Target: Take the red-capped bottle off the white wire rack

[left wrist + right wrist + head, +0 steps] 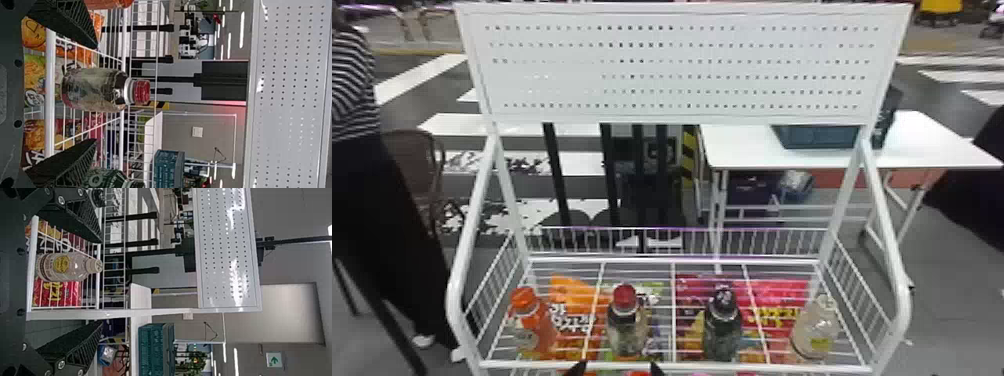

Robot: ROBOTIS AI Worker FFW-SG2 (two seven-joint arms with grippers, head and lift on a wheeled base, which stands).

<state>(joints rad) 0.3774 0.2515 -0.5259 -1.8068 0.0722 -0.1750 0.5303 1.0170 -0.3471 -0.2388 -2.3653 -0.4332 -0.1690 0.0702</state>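
My gripper is to lift the red-capped bottle point(627, 322) away, and more of a snack bag should then show below the wires, because the bag's pale green edge point(651, 291) is peeking out.
At the bottom edge of the head view, the left gripper point(617, 370) shows two dark fingertips spread apart by the rack's front rail. Behind that rail the red-capped bottle point(628, 325) stands upright on the white wire rack point(674, 368). In the left wrist view, the open left gripper point(95, 94) faces the red-capped bottle point(96, 89), which appears between its fingers, with space on both sides. The right wrist view has the right gripper point(101, 282) open, nothing held, facing a clear bottle with a pale cap point(64, 267).
An orange-capped bottle point(532, 322) stands left of the red-capped one; a dark bottle point(723, 325) and the clear bottle point(814, 330) stand to its right. Colourful snack bags point(572, 320) lie below the wires. Side frames and a perforated panel point(682, 65) bound the rack.
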